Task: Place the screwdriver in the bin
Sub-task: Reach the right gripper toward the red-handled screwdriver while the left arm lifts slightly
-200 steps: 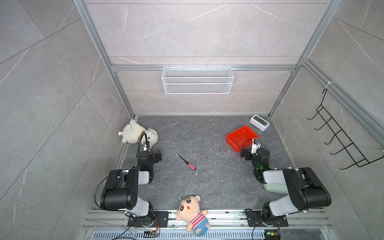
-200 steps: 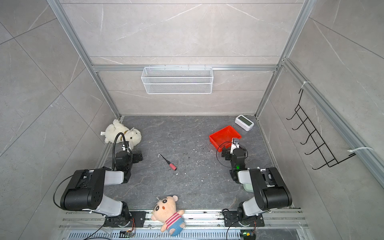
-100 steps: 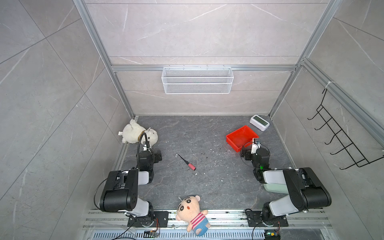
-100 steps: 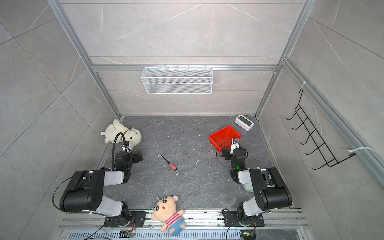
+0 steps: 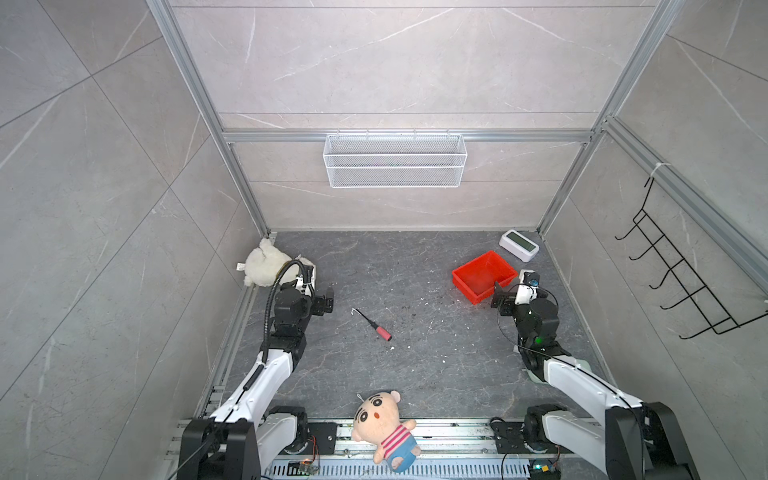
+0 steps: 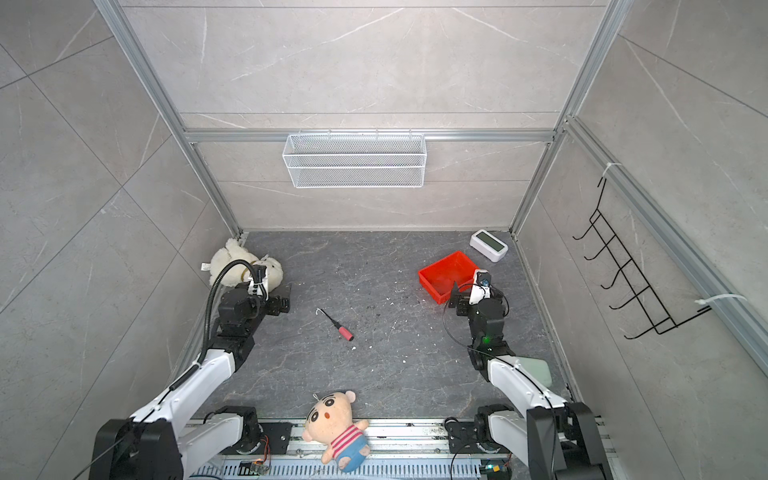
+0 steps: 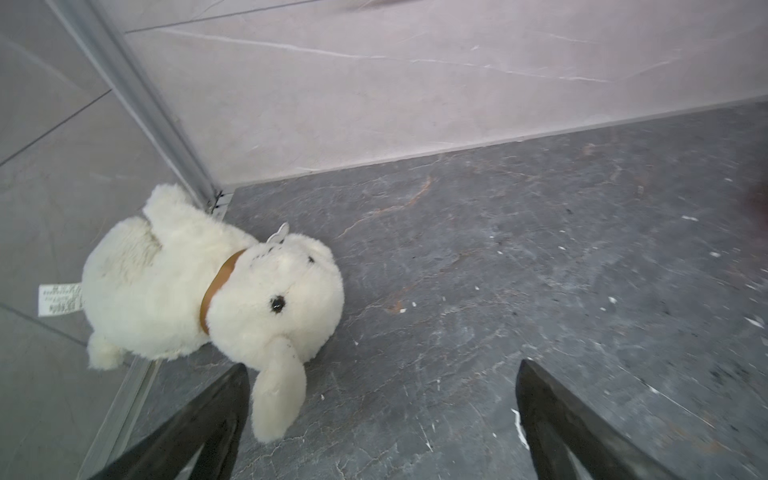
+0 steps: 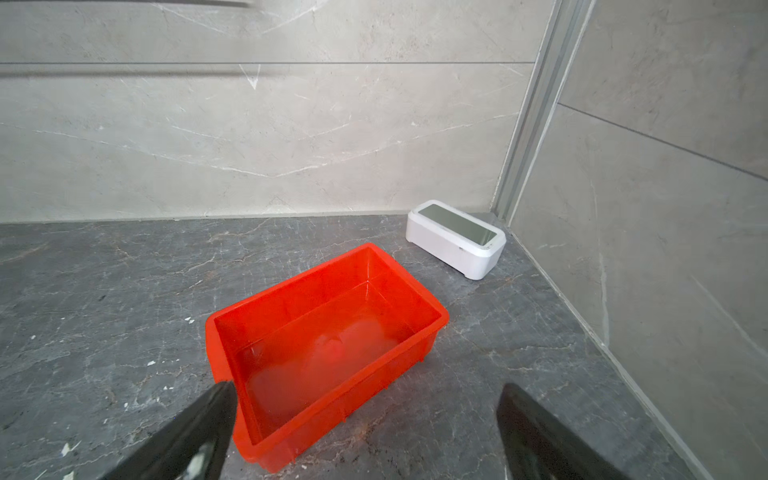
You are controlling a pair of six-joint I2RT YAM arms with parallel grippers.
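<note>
The robot's open right gripper has the screwdriver lying clear with its red handle (image 5: 384,333) toward it, so it should keep moving to the handle (image 5: 380,328) until its fingers can close around it.
The screwdriver, with a thin black shaft and a red handle, lies flat on the dark floor between the two arms, apart from both. The red bin (image 5: 467,289) (image 6: 432,291) (image 8: 311,299) stands empty at the back right. My right gripper (image 5: 500,296) (image 6: 457,297) (image 8: 365,385) hovers just in front of the bin's near corner, open and holding nothing. Open and empty too, my left gripper (image 5: 324,301) (image 6: 284,301) (image 7: 382,365) sits at the left, beside a white plush animal. Neither wrist view shows the screwdriver.
The white plush animal (image 5: 266,268) (image 7: 208,291) lies in the back left corner, its ear near one left finger. A white clock (image 5: 519,246) (image 8: 457,245) stands behind the bin. A doll (image 5: 384,428) lies at the front edge. A wire basket (image 5: 395,160) and a black hook rack (image 5: 673,274) hang on the walls.
</note>
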